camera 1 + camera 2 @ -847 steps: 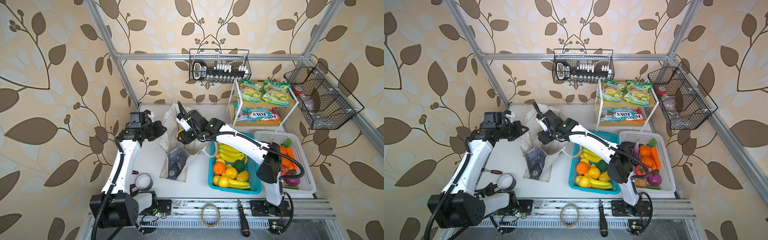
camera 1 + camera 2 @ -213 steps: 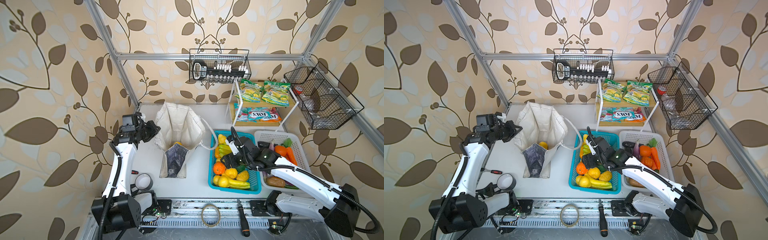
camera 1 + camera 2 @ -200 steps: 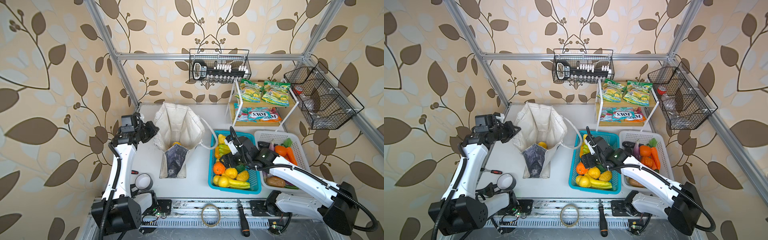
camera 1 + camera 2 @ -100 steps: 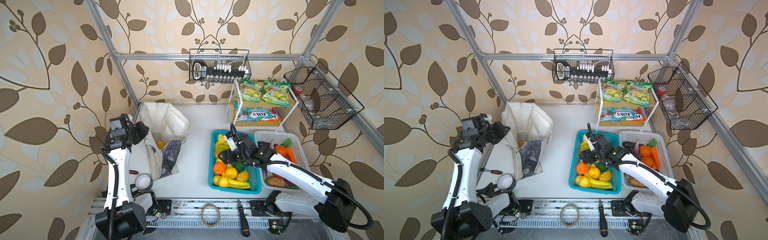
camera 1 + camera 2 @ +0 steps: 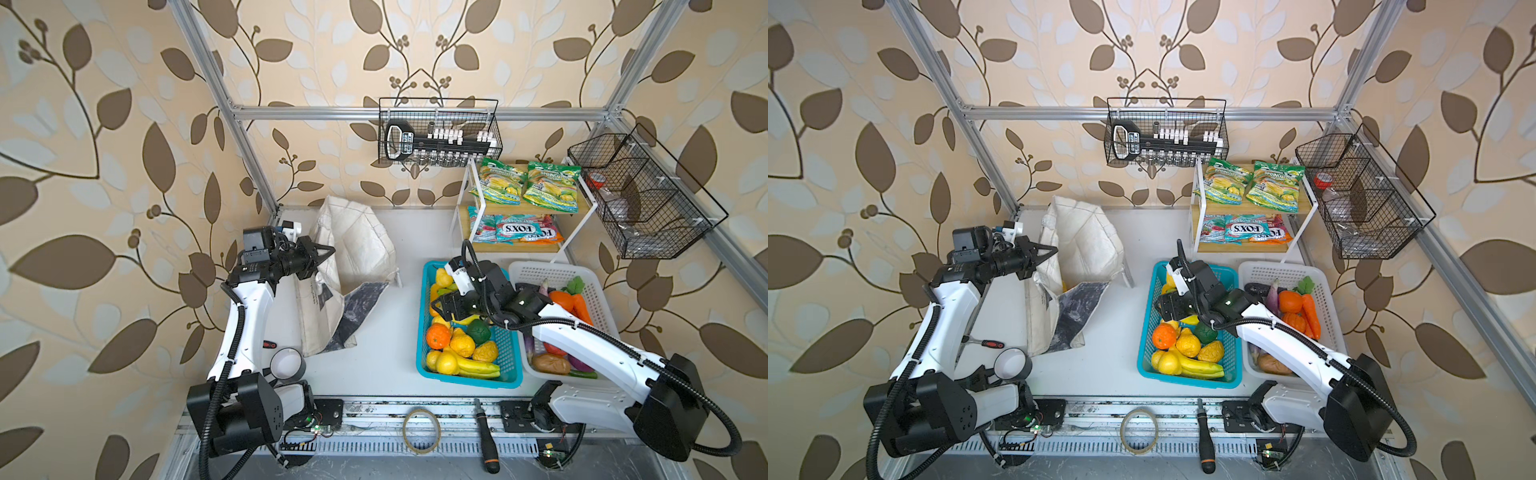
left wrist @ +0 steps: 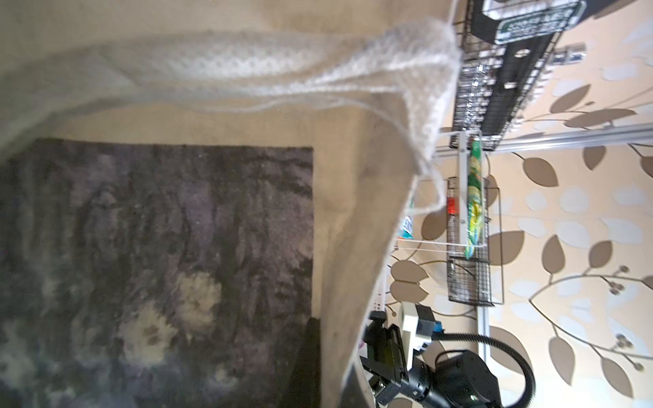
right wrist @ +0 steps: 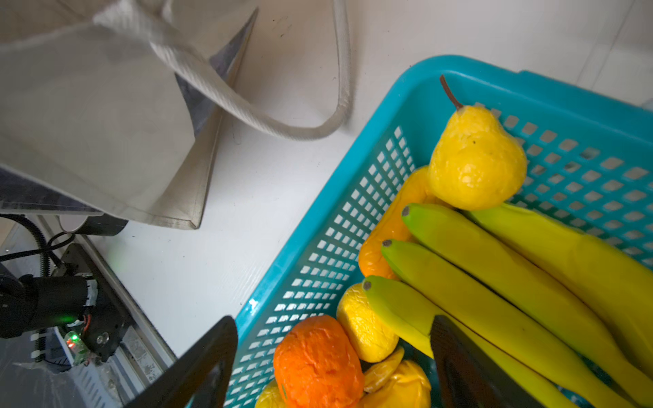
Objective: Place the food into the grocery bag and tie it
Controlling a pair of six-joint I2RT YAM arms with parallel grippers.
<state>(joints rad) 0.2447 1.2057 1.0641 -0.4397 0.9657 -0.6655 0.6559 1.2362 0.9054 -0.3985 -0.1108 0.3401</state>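
Observation:
The grocery bag is leaning crooked with its dark panel slanted [image 5: 357, 313], so next my left gripper brings the bag's rim back and sets the bag up square, nearer to the blue basket.
The grocery bag [image 5: 353, 245] [image 5: 1084, 245] stands at the back left, slumped, with its dark panel [image 5: 357, 307] facing front. My left gripper [image 5: 322, 253] [image 5: 1046, 251] is shut on the bag's left rim. In the left wrist view the bag's cloth [image 6: 353, 212] fills the left and middle, with the wall, the rack and the right arm showing at the right. My right gripper [image 5: 446, 307] [image 7: 332, 367] hangs open over the blue basket [image 5: 424, 291], with the orange fruit [image 5: 438, 336] [image 7: 318, 360] just below its spread fingers [image 7: 205, 364]. Two green-and-yellow snack packets [image 5: 496, 183] [image 5: 550, 185] lie on the rack's top shelf. An eggplant [image 5: 579, 366] lies in the white basket [image 5: 540, 270].
Bananas [image 7: 494, 268], a pear [image 7: 473, 159] and other fruit fill the blue basket. FOX'S packets [image 5: 515, 228] sit on the lower shelf. A tape roll [image 5: 286, 365] lies at the front middle, and a cup and a red-handled tool [image 5: 269, 344] lie by the left arm's base. Wire baskets [image 5: 438, 133] hang on the frame.
My left gripper has dragged the bag leftward toward the wall, and the bag has slumped. My right gripper has stayed over the blue basket.

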